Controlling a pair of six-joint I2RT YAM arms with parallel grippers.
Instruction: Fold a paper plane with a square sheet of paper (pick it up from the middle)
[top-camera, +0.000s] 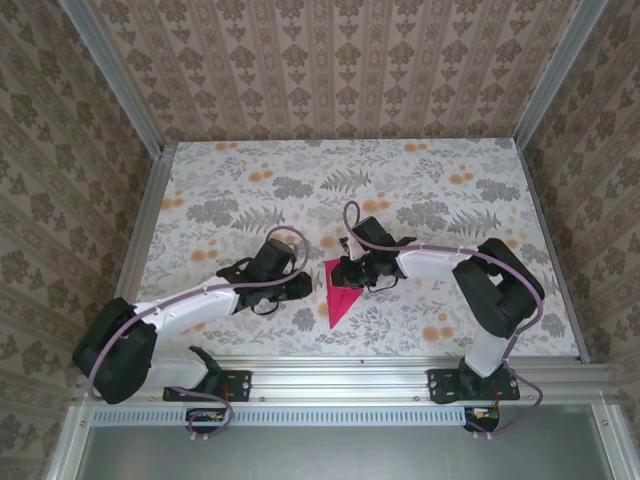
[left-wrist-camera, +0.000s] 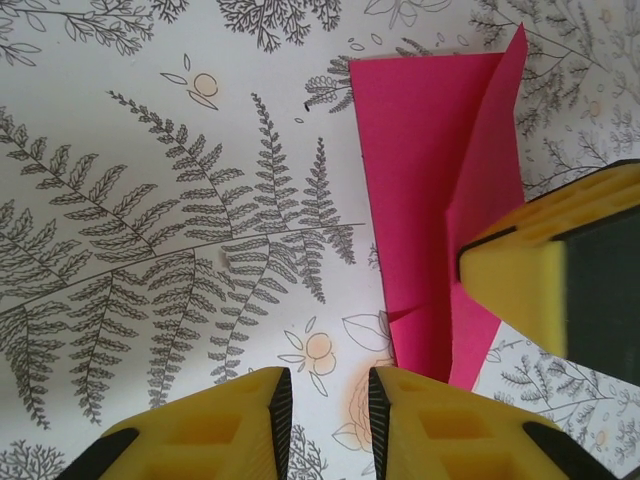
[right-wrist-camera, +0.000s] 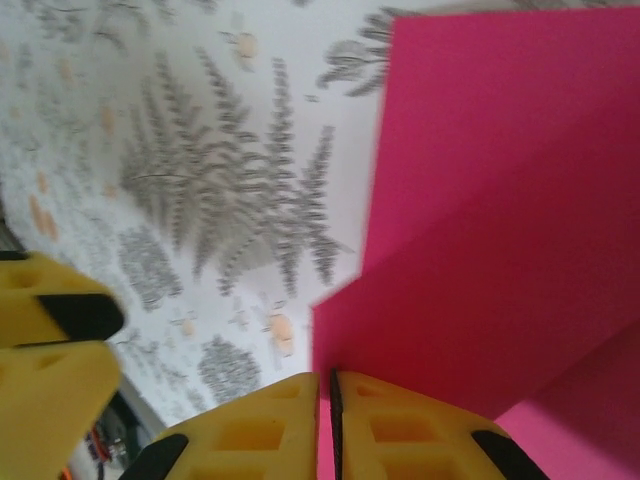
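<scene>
The folded flap (left-wrist-camera: 488, 145) rises off the sheet beside my right gripper, so next my left gripper pins the flap's near half (left-wrist-camera: 466, 338) before my right gripper backs off.
The square sheet of paper (top-camera: 337, 292), magenta-pink, lies on the flowered tablecloth near the front middle, folded to a narrow shape whose point faces the near edge. My right gripper (top-camera: 347, 272) is at its upper right; in the right wrist view the right gripper (right-wrist-camera: 326, 380) is shut on a raised flap of the paper (right-wrist-camera: 500, 200). My left gripper (top-camera: 308, 288) sits just left of the sheet. In the left wrist view the left gripper (left-wrist-camera: 328, 385) stands slightly open over bare cloth, beside the paper (left-wrist-camera: 420, 180), with a right finger (left-wrist-camera: 540, 270) close by.
The tablecloth (top-camera: 250, 200) is printed with grey ferns and small orange flowers. Metal rails (top-camera: 150, 215) and patterned walls bound the table on the left, right and back. The two grippers work close together over the paper, and the left fingers (right-wrist-camera: 50, 340) appear in the right wrist view.
</scene>
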